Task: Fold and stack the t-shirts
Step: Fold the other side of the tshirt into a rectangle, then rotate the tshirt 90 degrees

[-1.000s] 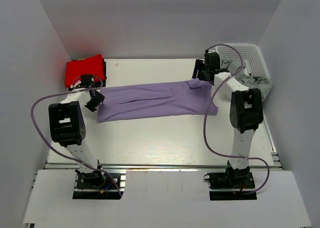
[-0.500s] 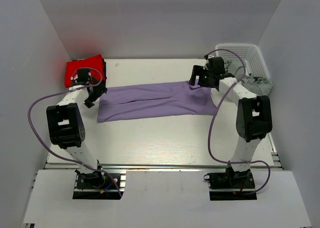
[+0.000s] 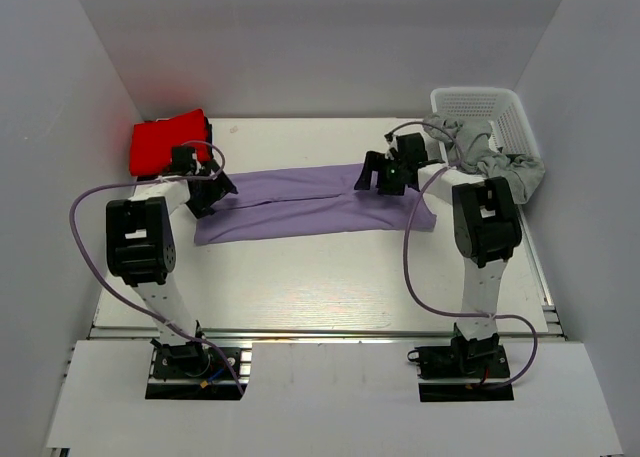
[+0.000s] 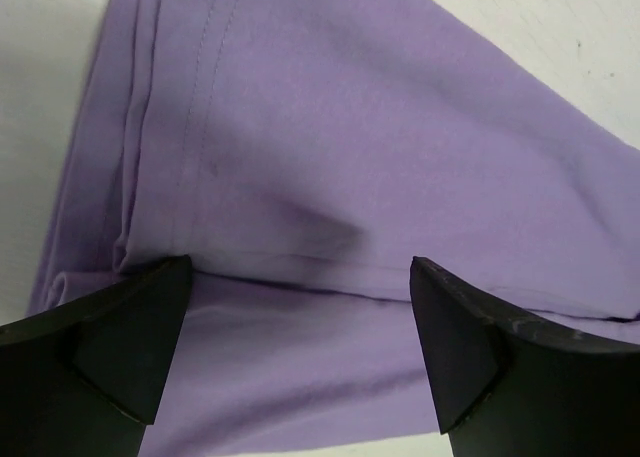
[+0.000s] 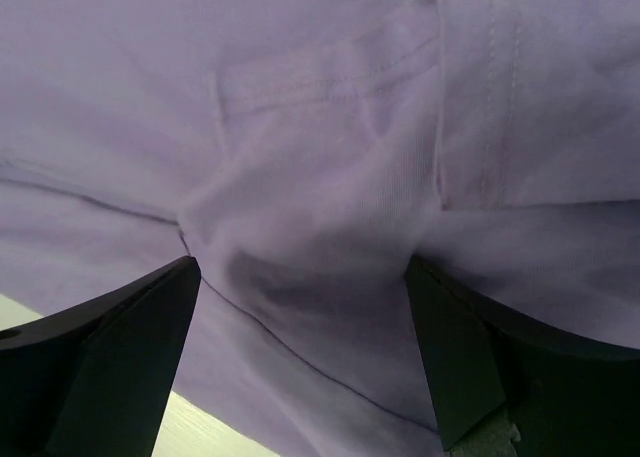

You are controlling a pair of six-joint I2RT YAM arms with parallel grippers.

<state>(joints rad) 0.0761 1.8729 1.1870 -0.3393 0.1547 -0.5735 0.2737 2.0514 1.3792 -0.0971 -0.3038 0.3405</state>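
Note:
The lavender t-shirt is lying crosswise, and its hem (image 3: 203,234) is below my left gripper. Next, I turn the hem toward the table's near edge (image 3: 318,317) before I fold the t-shirt.
The lavender t-shirt (image 3: 300,202) lies flat as a long folded strip across the middle of the table. My left gripper (image 3: 222,186) is open, low over its left end; the left wrist view shows the shirt's (image 4: 350,157) hem and a fold between my spread fingers (image 4: 120,347). My right gripper (image 3: 370,176) is open over the right part of the strip; the right wrist view shows bunched lavender cloth (image 5: 320,227) between my fingers (image 5: 470,357). The red t-shirt (image 3: 165,142) lies folded at the back left corner.
A white lattice basket (image 3: 500,117) stands at the back right with a grey garment (image 3: 490,157) hanging over its near rim. White walls close the table on three sides.
Both grippers have moved inward over the lavender shirt: the left from beside its left end to the right, the right from the far right end leftward. The shirt has stayed flat.

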